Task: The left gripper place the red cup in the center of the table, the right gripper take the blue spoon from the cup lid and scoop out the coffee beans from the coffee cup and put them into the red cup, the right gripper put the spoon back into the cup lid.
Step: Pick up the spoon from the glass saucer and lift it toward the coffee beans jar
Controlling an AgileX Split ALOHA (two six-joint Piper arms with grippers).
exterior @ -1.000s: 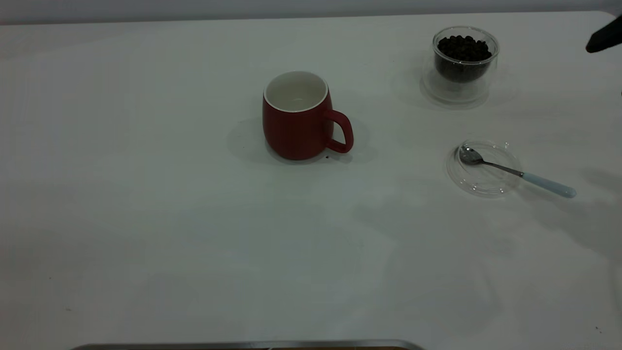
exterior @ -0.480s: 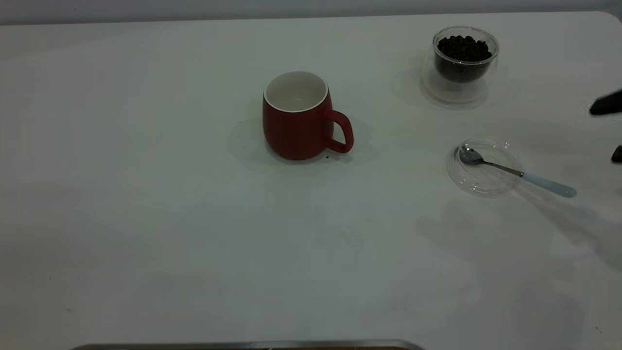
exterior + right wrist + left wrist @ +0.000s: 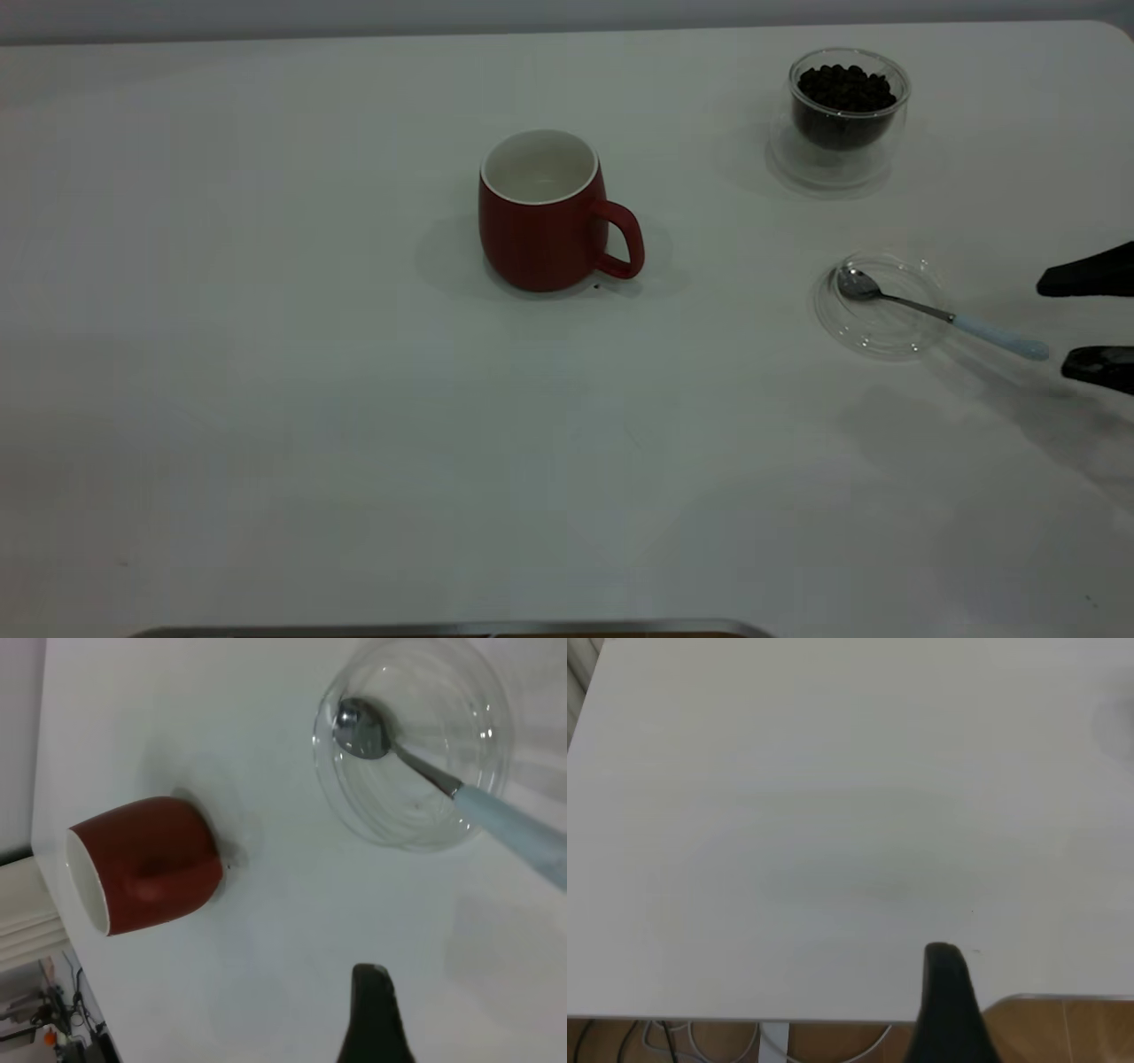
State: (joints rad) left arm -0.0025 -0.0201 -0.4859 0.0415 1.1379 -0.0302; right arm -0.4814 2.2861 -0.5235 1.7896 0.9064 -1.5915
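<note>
My right gripper should keep moving in until its open fingers straddle the handle [image 3: 1022,346], then close, as the blue spoon's handle [image 3: 1001,337] pokes past the glass saucer toward them.
The red cup [image 3: 540,221] stands upright and empty near the middle of the table [image 3: 266,399], handle toward the right. The coffee cup [image 3: 846,115] holds coffee beans [image 3: 843,89] at the far right. The glass saucer [image 3: 881,306] lies in front of it. The blue spoon [image 3: 961,323] rests with its bowl in the saucer and its pale handle out over the rim to the right. My right gripper [image 3: 1054,324] is open at the right edge, its fingers on either side of the handle's end, not touching it. In the right wrist view one finger [image 3: 372,1014] shows, with the spoon [image 3: 496,811], saucer [image 3: 412,744] and red cup [image 3: 146,864] beyond. My left gripper [image 3: 948,1010] is parked over the table's edge.
A metal-rimmed edge [image 3: 443,629] shows at the table's near side. In the left wrist view, wooden floor [image 3: 1072,1032] and cables [image 3: 673,1041] lie beyond the table's edge.
My right gripper has come down from beside the coffee cup to the spoon handle's end and reached further in from the right edge. Cups, saucer and spoon have not moved.
</note>
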